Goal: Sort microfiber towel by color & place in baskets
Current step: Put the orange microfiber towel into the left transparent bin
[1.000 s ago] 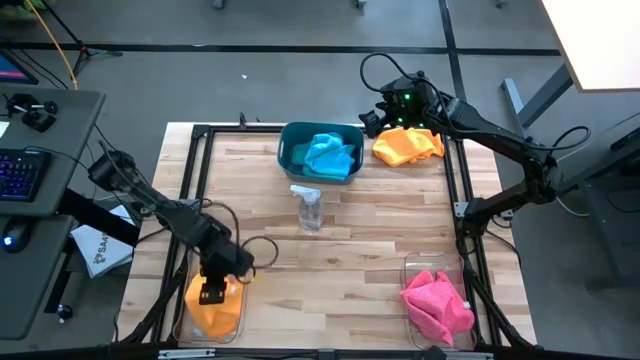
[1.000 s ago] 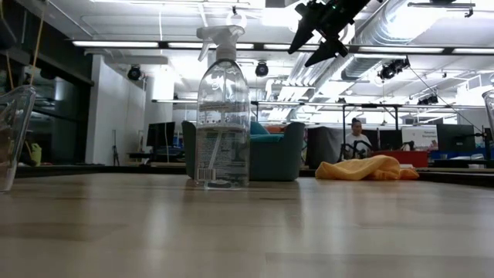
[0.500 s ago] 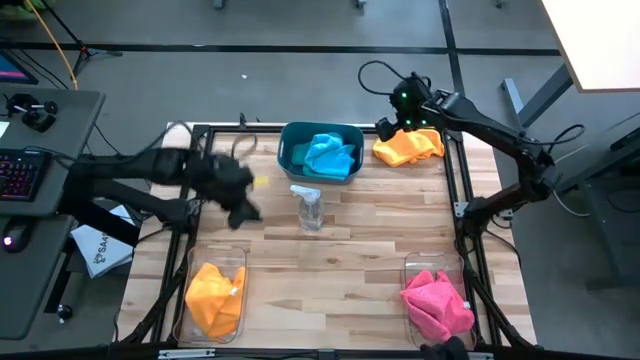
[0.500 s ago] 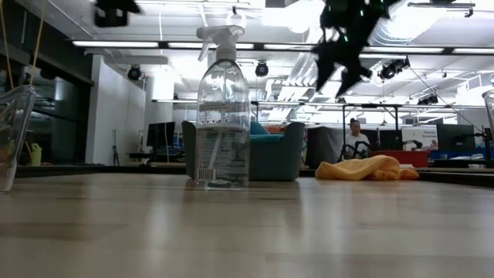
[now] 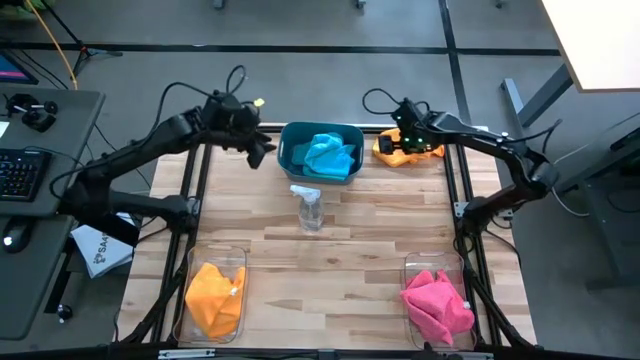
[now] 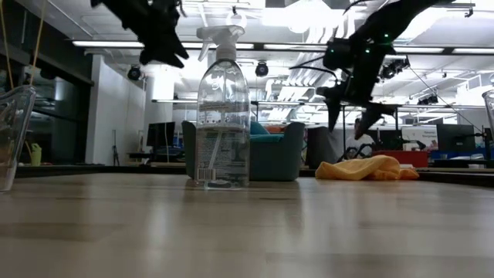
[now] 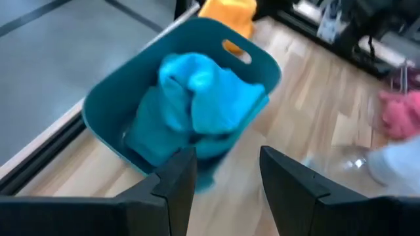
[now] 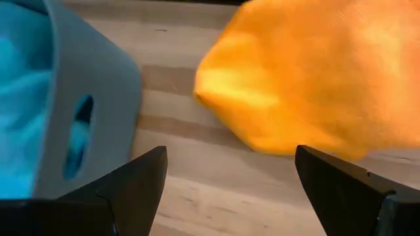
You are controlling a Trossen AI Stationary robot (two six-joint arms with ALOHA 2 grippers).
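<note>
The loose orange towel [image 5: 411, 154] should fall open from its heap into a long drape when I lift it, because its soft edge [image 8: 220, 98] lies slack.
The loose orange towel [image 5: 412, 147] lies in a heap on the table's far right part, also in the low view [image 6: 367, 168]. My right gripper [image 5: 397, 143] hovers open just above its left edge, fingers wide apart [image 8: 230, 152], clear of it in the low view [image 6: 347, 123]. The dark teal tub [image 5: 291, 152] holds blue towels [image 5: 328, 155]. My left gripper [image 5: 262, 150] hangs open in the air beside the tub's left end [image 7: 226, 157], touching nothing. One clear bin [image 5: 190, 290] holds an orange towel [image 5: 213, 298]; the other [image 5: 410, 272] holds a pink towel [image 5: 437, 305].
A clear spray bottle [image 5: 309, 206] stands upright mid-table, just nearer than the teal tub. A black frame [image 5: 462, 200] runs along the table's edges. Bare wood lies between the bottle and the two near bins. A desk with a keyboard [image 5: 20, 170] sits off the left side.
My left gripper has risen from the near-left clear bin and swung fast toward the far edge, ending beside the teal tub's left end; the orange towel stays in that bin. My right gripper has dropped from high up toward the loose orange towel.
</note>
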